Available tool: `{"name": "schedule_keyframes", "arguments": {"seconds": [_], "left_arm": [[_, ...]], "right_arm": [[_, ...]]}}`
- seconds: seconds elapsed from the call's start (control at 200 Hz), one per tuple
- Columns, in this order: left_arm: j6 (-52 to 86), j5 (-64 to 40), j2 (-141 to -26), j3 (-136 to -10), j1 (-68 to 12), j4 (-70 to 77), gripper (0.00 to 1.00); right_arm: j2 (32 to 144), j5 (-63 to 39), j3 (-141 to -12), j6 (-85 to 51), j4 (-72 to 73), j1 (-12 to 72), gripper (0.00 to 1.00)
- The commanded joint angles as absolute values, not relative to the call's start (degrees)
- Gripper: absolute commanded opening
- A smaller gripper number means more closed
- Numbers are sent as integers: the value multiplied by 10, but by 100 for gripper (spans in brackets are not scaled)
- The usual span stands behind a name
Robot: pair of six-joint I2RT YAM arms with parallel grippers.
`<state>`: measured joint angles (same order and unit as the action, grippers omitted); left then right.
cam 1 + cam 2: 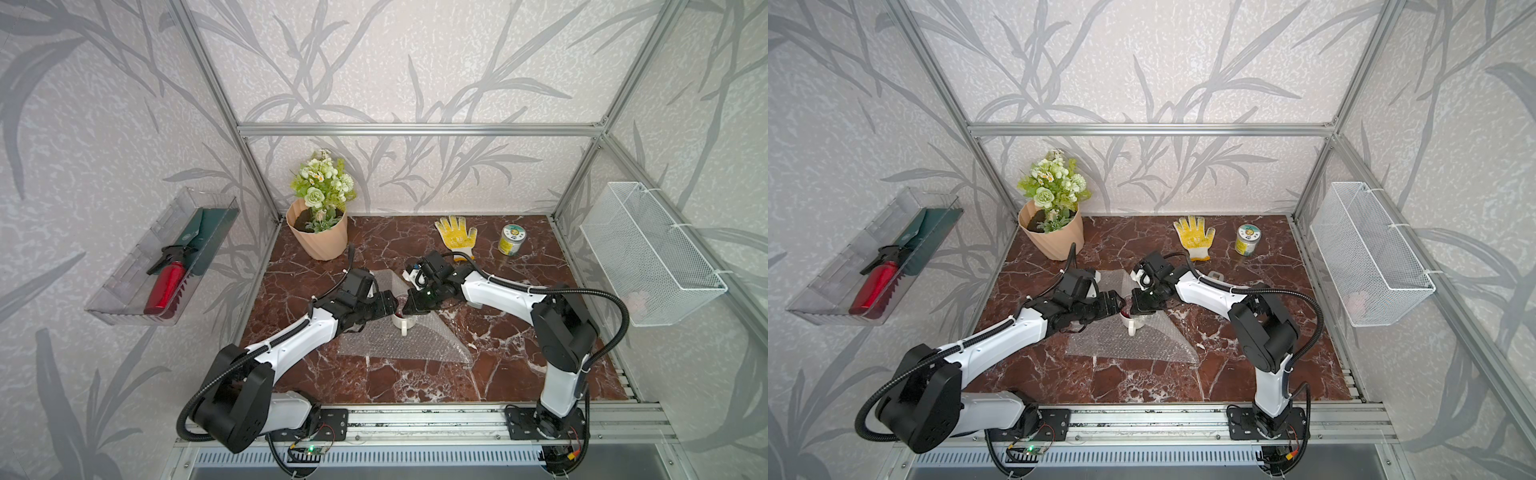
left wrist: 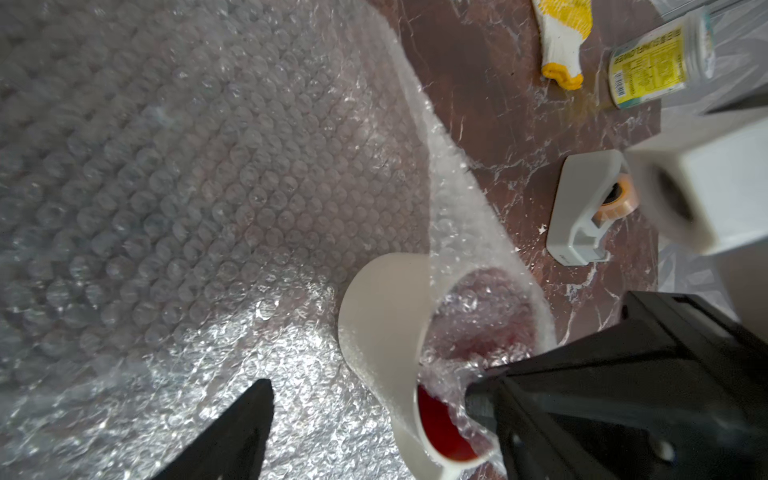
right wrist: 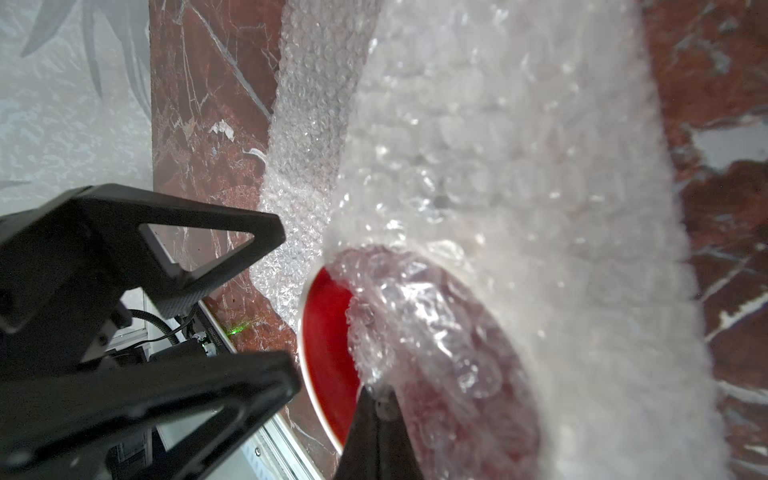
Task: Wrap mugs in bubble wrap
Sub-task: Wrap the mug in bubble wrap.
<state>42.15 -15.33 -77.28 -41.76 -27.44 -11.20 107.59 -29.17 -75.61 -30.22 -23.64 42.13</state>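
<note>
My right gripper alone is holding down the bubble wrap's tucked edge inside the mug (image 3: 372, 344), so my left gripper should hold the tucked wrap (image 2: 419, 376) down there with one finger, staying open, before my right gripper folds another corner of the wrap.
The white mug (image 1: 402, 325) with its red inside (image 3: 328, 332) stands upright on the bubble wrap (image 1: 409, 345) in the middle of the table, handle toward the front. One part of the sheet (image 3: 498, 145) is lifted over the rim and hangs into the mouth. My right gripper (image 3: 376, 399) is shut on that tucked edge, its tip just inside the mug (image 2: 382, 324). Beside the mug's left side my left gripper (image 1: 388, 306) is open, holding nothing, and one of its fingers (image 2: 249, 419) hovers over the flat sheet (image 2: 208, 187). Both grippers nearly meet above the mug in both top views.
A tape dispenser (image 2: 582, 208) lies just right of the mug, under the right arm. At the back stand a flower pot (image 1: 318, 237), a yellow glove (image 1: 457, 235) and a small jar (image 1: 511, 240). A clear tray (image 1: 166, 266) and a wire basket (image 1: 648, 253) hang on the side walls.
</note>
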Motion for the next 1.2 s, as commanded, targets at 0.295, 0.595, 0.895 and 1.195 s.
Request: {"name": "schedule_keyframes", "arguments": {"seconds": [0.295,0.595,0.895,1.195], "left_arm": [[432,-154,-828,-425,-278,-87,82],[440,-138,-809,-420,-277,-79,80],[442,-115,-770,-398,-277,-42,91],[444,-151,-830,-411,-278,-28,92]], "right_arm": [[1084,-296,-750,-304,-233,427,0],[1085,-291,-758,-298,-247,428,3],[1093,-291,-759,-298,-250,429,2],[1093,-291,-759,-300,-246,429,3]]}}
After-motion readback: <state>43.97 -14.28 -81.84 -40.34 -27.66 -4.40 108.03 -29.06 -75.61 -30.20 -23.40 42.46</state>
